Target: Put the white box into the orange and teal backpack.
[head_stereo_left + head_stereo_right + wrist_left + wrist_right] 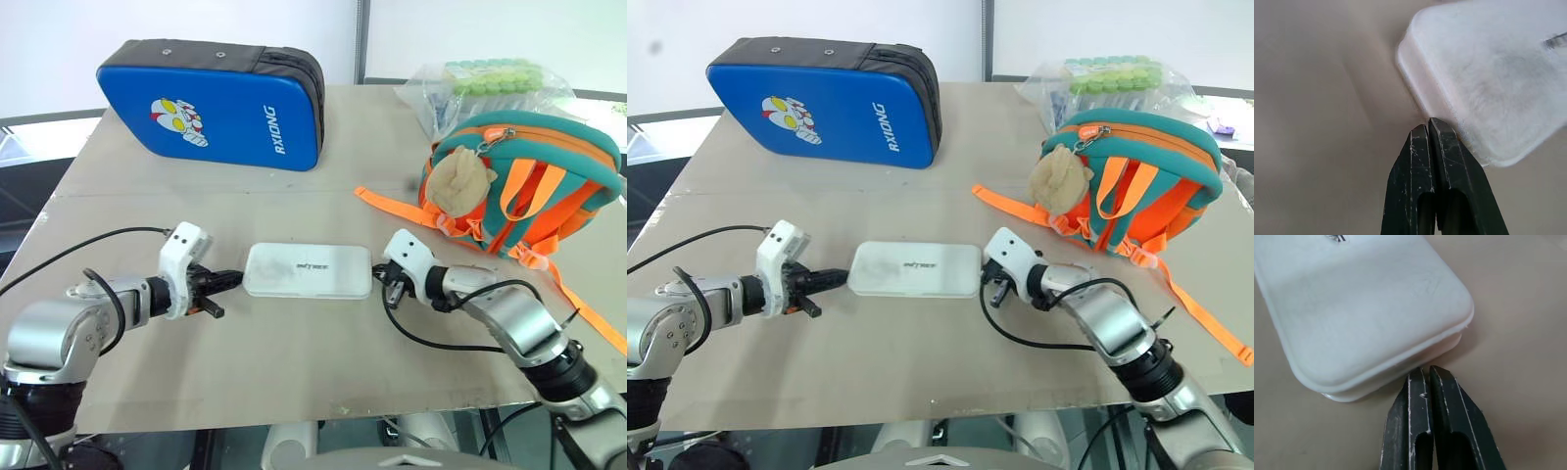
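Note:
With shut fingers against the white box's short end (247, 270), my left gripper should open and clamp the white box's lid (277, 275) and bottom while my right gripper braces it.
The white box (308, 270) lies flat on the table (294, 362) between my two grippers, small dark lettering on its lid. My left gripper (235, 278) is shut with nothing in it, its tips at the box's left short edge (1449, 132). At the box's right short edge (1400, 367), my right gripper (377, 272) is also shut and empty. The orange and teal backpack (534, 186) lies at the right, a tan plush charm (458, 182) on its front, its orange straps (392, 206) trailing over the table.
A big blue zip case (217, 106) with a cartoon figure stands at the back left. Behind the backpack is a clear plastic bag (485, 83) of green items. One orange strap (588, 313) runs toward the table's right front edge.

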### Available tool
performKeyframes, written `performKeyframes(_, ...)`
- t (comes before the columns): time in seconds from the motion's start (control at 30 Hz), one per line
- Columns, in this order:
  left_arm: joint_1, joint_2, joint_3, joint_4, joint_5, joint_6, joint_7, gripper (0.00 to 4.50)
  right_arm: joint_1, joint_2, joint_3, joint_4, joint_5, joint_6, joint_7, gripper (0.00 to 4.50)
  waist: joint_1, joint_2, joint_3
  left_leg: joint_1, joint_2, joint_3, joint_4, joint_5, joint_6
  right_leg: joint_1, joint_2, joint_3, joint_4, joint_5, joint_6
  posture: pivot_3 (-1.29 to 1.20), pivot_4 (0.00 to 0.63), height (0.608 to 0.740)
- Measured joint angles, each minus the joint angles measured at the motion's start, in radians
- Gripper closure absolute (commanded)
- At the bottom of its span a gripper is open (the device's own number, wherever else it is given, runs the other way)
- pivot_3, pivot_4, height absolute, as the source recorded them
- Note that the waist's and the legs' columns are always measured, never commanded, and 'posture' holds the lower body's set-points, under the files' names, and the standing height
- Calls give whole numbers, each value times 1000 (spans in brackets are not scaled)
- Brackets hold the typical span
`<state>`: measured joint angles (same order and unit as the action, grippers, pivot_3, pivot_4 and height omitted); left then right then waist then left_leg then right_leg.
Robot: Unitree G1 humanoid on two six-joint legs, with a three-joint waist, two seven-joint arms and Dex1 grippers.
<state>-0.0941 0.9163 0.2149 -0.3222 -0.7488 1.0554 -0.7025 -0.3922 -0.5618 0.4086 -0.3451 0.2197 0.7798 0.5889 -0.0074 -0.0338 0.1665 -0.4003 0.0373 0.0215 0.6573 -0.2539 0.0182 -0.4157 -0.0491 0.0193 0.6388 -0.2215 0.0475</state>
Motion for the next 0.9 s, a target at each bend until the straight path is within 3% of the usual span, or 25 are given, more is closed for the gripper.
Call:
performKeyframes(0.2, 73, -50, -18, -124, -46, 46, 6, 4457, 47, -101, -66, -11, -9, -33, 70, 4500, -4, 0, 0, 1, 0, 0, 0, 0, 0, 0, 2, 0, 0, 0, 0, 0, 150, 740)
performKeyframes(0.23, 78, -61, -5, -125, -62, 60, 12, 4219, 50, -107, -69, -9, -14, -43, 75, 4500, -4, 0, 0, 2, 0, 0, 0, 0, 0, 0, 3, 0, 1, 0, 0, 0, 150, 740)
performKeyframes(0.3, 81, -79, 51, -104, -134, 116, 8, 3627, 53, -115, -71, 4, -20, -65, 86, 4500, -5, 0, 0, 2, 0, 0, 0, 0, 0, 0, 3, 0, 2, 0, 0, 0, 150, 740)
performKeyframes(0.5, 80, -22, 244, 80, -311, 362, -13, 699, 42, -116, -72, 56, -51, -134, 121, 4500, -7, 0, 0, 3, 1, 0, 1, 0, 0, 0, 4, 0, 3, -1, 0, 0, 150, 740)
performKeyframes(0.53, 80, -13, 257, 92, -340, 404, -19, 539, 41, -116, -72, 62, -55, -141, 124, 4500, -7, 0, 0, 3, 0, -1, 1, 0, 0, 0, 4, 0, 3, -1, 0, 0, 150, 740)
performKeyframes(0.6, 66, -35, 280, 115, -399, 488, -11, 539, 33, -112, -72, 78, -62, -156, 128, 4500, -5, 0, 0, 3, 0, -1, 1, 0, 0, 0, 2, 1, 2, 0, 0, 0, 150, 740)
performKeyframes(0.67, 28, -124, 292, 142, -419, 536, 56, 539, 29, -99, -71, 87, -76, -170, 134, 4500, -5, -1, 0, 2, 0, -2, 4, 0, 0, 1, 2, 1, 3, 0, 0, 0, 150, 740)
performKeyframes(0.9, -63, -329, 298, 166, -423, 548, 221, 539, 7, -46, -28, 92, -106, -201, 163, 4500, -3, -1, -1, 3, 0, -2, 7, 0, 0, 4, 3, -1, 4, 0, 0, 0, 150, 740)
